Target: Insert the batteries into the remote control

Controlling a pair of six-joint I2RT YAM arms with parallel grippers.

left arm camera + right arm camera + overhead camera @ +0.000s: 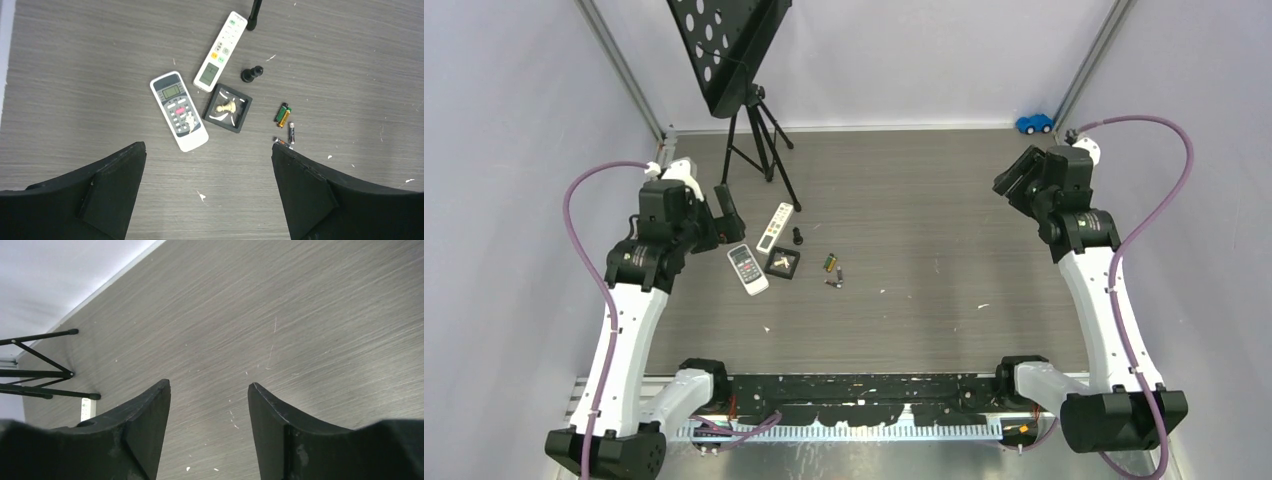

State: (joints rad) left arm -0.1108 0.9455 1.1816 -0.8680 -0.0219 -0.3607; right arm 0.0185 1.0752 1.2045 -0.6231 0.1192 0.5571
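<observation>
I go on lowering my left gripper until its fingers are on either side of the buttons (pixel 750 273). It is open wider than the short white-grey remote (pixel 747 269) and faces the remote's long sides.
Two remotes lie face up left of centre: a short white-grey remote (pixel 747 269) (pixel 179 111) and a long white remote (pixel 775 226) (pixel 220 51). Four batteries lie to their right: a green one, a yellow one (pixel 830 262) (pixel 283 115), a dark one (pixel 840 272) (pixel 291 132), and one with reddish marks (pixel 832 283) (pixel 281 141) partly hidden behind the right finger in my left wrist view. My left gripper (pixel 728 212) (pixel 207 147) is open and empty, above the table just left of the remotes. My right gripper (pixel 1016 176) (pixel 209 384) is open and empty at the far right, over bare table.
A small black square tray (pixel 783 263) (pixel 227 108) holds a white chess piece. A black pawn (pixel 799 237) (pixel 251 74) stands beside it. A tripod (pixel 764 140) with a perforated black panel (pixel 724 45) stands at the back left. A blue toy car (pixel 1034 123) sits in the far right corner.
</observation>
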